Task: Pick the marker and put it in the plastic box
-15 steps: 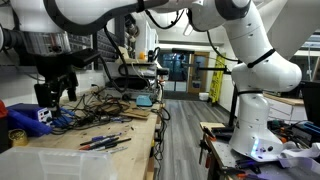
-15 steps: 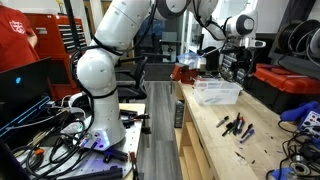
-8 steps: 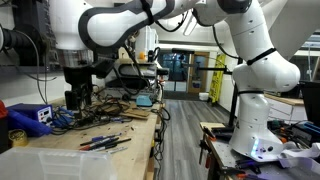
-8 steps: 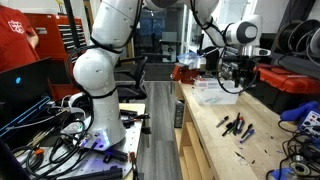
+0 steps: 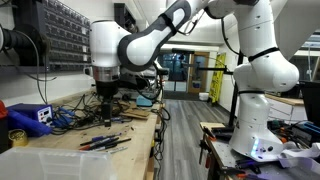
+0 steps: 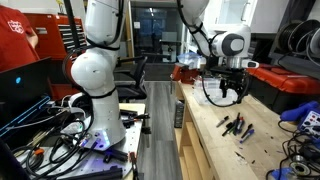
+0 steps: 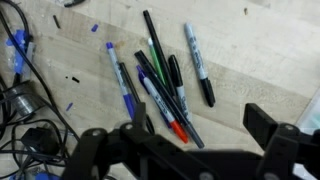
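Note:
My gripper should turn to put its fingers on both sides of the grey-barrelled marker (image 7: 200, 65) before I go down onto its body (image 7: 195, 51), because the marker lies beside the heap at a slant to my gripper's fingers.
Several markers and pens (image 7: 160, 85) lie in a loose bunch on the wooden bench, among them a grey-barrelled marker (image 7: 197, 65) and a red-capped one (image 7: 165, 115). They show in both exterior views (image 5: 105, 143) (image 6: 235, 125). My gripper (image 7: 200, 135) is open and empty, hanging above the bench just short of the bunch (image 5: 107, 108) (image 6: 232, 92). The plastic box (image 5: 40, 160), a large translucent milky bin, stands at the near end of the bench, apart from the gripper.
A blue box-shaped device (image 5: 30, 117) and a yellow roll (image 5: 17, 137) sit beside tangled cables (image 5: 75, 112). Cables also lie at the left of the wrist view (image 7: 25, 120). A red toolbox (image 6: 285, 80) stands at the bench's back. The bench edge (image 5: 150, 135) drops to the aisle.
The arm has swung along the bench, away from the blue device and toward the markers, and the gripper has come lower. The gripper stays open and empty.

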Controlling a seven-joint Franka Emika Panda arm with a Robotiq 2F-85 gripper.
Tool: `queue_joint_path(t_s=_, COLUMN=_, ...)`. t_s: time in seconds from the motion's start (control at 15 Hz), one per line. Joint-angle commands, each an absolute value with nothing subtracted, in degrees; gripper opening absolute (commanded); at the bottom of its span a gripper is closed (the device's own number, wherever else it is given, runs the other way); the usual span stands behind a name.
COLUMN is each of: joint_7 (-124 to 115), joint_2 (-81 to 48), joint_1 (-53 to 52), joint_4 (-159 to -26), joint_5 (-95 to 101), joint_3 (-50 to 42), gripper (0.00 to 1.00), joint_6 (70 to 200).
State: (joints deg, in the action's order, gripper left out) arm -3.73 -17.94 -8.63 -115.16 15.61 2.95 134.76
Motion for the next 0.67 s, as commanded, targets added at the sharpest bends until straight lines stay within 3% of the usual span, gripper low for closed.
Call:
queue_joint_path(t_s=0.0, joint_7=-3.02, joint_2=-16.45, joint_1=-8.34, joint_4=-117.63, joint_5=15.5, joint_3=3.08, gripper=1.0, joint_6=135.39)
queue_joint_path(t_s=0.6, joint_7=-2.9, joint_2=-16.63, joint_1=-8.38, joint_4=-117.95, joint_5=15.5, joint_3=3.1, gripper=1.0, joint_6=135.61)
